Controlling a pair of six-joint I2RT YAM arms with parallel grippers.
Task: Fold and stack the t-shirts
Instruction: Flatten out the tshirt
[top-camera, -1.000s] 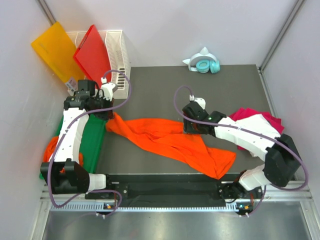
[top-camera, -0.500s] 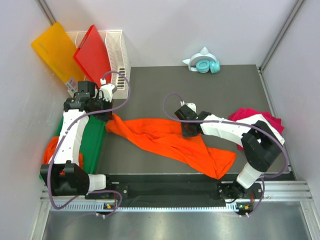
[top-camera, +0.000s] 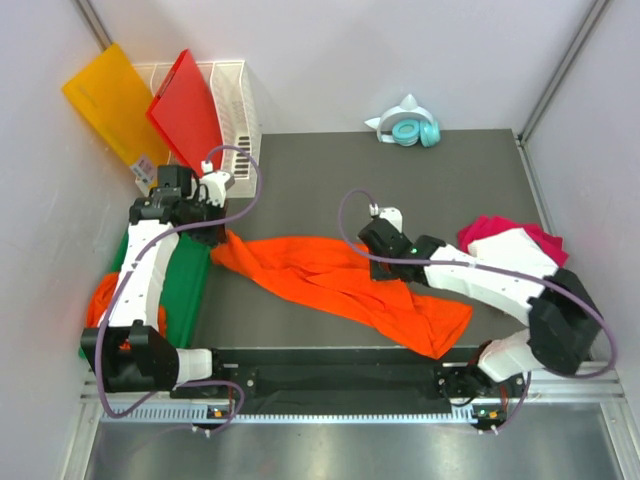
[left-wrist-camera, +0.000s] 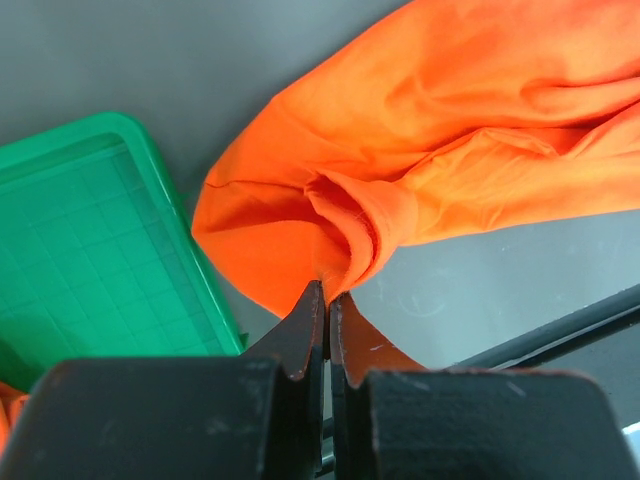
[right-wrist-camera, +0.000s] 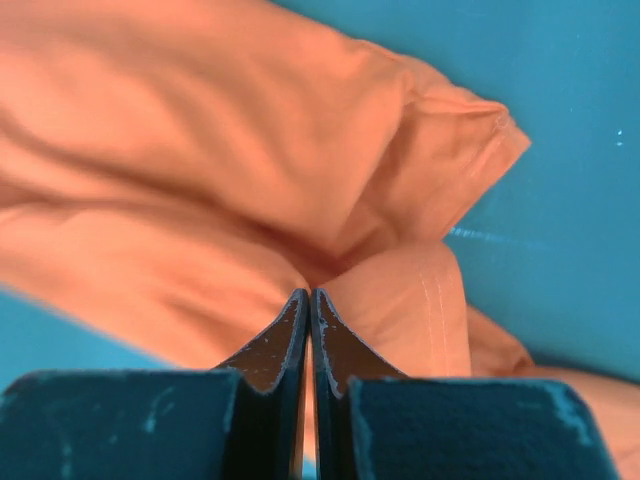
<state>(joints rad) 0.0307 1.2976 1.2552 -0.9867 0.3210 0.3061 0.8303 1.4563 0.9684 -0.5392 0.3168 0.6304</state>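
Observation:
The robot's right gripper rests on a crease in the orange t-shirt's middle, so it should open and grip the shirt's stitched edge before both grippers raise the shirt and spread it out.
A bright orange t-shirt lies stretched and rumpled across the dark table, from the left side toward the front right. My left gripper is shut on its left end; in the left wrist view the fingers pinch a fold of the orange cloth. My right gripper sits over the shirt's middle, at its far edge. In the right wrist view its jaws are closed on a crease of the cloth. A magenta-pink t-shirt and a white one lie at the right edge, partly under the right arm.
A green tray lies at the left edge, with more orange cloth in it. At the back left a white wire basket holds a red board, with a yellow-orange board next to it. Teal headphones rest at the back.
The right gripper has gone from half open to shut on the orange shirt, and its arm has shifted a little. The left arm keeps its hold and has not moved.

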